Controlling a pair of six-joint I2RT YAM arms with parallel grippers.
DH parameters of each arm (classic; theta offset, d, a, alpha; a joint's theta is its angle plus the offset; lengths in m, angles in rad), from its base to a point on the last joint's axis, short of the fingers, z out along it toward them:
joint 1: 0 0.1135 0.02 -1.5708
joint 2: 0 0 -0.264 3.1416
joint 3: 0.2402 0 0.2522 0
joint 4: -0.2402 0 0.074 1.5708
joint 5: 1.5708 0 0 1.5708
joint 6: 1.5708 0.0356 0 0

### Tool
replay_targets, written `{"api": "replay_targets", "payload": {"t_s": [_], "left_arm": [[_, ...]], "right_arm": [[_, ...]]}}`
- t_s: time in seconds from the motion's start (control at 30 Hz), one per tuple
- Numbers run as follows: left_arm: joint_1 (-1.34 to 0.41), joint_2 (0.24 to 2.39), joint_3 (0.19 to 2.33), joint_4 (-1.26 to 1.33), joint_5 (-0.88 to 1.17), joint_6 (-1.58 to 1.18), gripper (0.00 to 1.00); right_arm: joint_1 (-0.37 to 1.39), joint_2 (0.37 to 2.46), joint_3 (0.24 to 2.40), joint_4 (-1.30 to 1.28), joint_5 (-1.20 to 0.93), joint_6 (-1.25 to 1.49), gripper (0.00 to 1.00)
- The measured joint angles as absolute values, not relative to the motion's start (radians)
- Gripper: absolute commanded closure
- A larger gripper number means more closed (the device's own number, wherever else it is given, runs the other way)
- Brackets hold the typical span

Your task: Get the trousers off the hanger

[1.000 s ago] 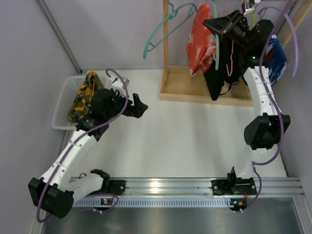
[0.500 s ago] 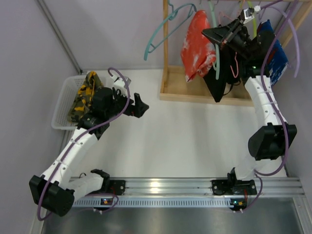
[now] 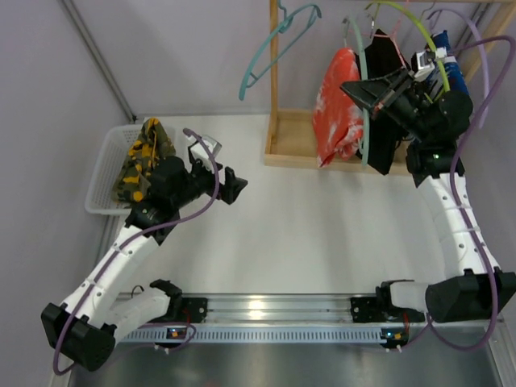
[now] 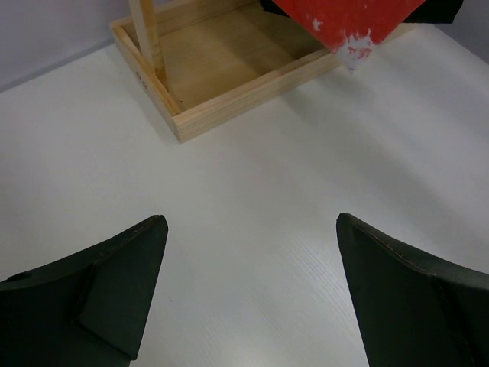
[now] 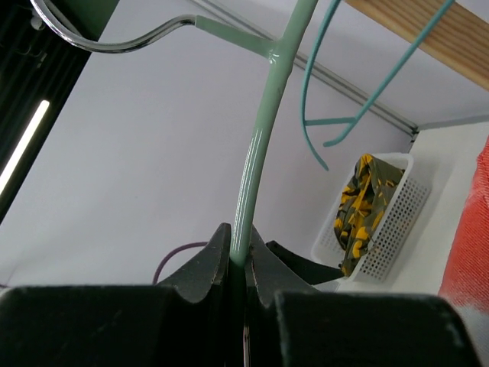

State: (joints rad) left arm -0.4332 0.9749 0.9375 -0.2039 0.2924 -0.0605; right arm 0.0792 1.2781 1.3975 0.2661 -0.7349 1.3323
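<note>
Next, my right gripper pulls the pale green hanger (image 3: 362, 50) back toward my base and down first, because the red-orange trousers (image 3: 335, 113) hang close to the black trousers, away from my left gripper.
My right gripper (image 3: 355, 87) is shut on the pale green hanger (image 3: 364, 133), close up in the right wrist view (image 5: 263, 130), jaws (image 5: 241, 256) clamped on its bar. The red-orange trousers with white marks (image 3: 337, 105) hang from that hanger over the wooden base; their edge also shows in the right wrist view (image 5: 470, 237). The plain black trousers (image 3: 380, 113) hang just behind. The camouflage trousers (image 3: 141, 157) lie in the white basket (image 3: 101, 173). My left gripper (image 3: 232, 187) is open and empty over the table, and the left wrist view (image 4: 252, 229) shows bare tabletop between its fingers.
A wooden rack base tray (image 3: 294, 145) with its upright post (image 3: 274, 72) stands at the back. An empty teal hanger (image 3: 270, 48) hangs at the left, a yellow-green hanger (image 3: 411, 20) and a blue garment (image 3: 455, 60) at the right. A grey wall runs behind.
My right gripper has come down and nearer with the green hanger, and the red trousers have swung lower with it. My left gripper has shifted slightly right.
</note>
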Motion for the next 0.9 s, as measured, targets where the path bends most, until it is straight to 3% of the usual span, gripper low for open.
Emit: {"api": "replay_targets", "payload": {"t_s": [0.17, 0.47, 0.7, 0.9], "left_arm": [[-0.535, 0.959, 0.86, -0.117, 0.205, 0.03, 0.01], [-0.897, 1.068, 0.772, 0.179, -0.096, 0.229, 0.01], [-1.125, 1.265, 0.767, 0.502, -0.288, 0.381, 0.01], [-1.178, 1.456, 0.809, 0.648, -0.419, 0.393, 0.01]], "right_arm": [[0.115, 1.182, 1.296, 0.176, -0.663, 1.319, 1.0], [0.15, 1.138, 1.217, -0.007, -0.529, 1.294, 1.0], [0.157, 1.127, 1.182, -0.069, -0.478, 1.298, 1.0], [0.157, 1.126, 1.186, -0.078, -0.455, 1.294, 1.0]]}}
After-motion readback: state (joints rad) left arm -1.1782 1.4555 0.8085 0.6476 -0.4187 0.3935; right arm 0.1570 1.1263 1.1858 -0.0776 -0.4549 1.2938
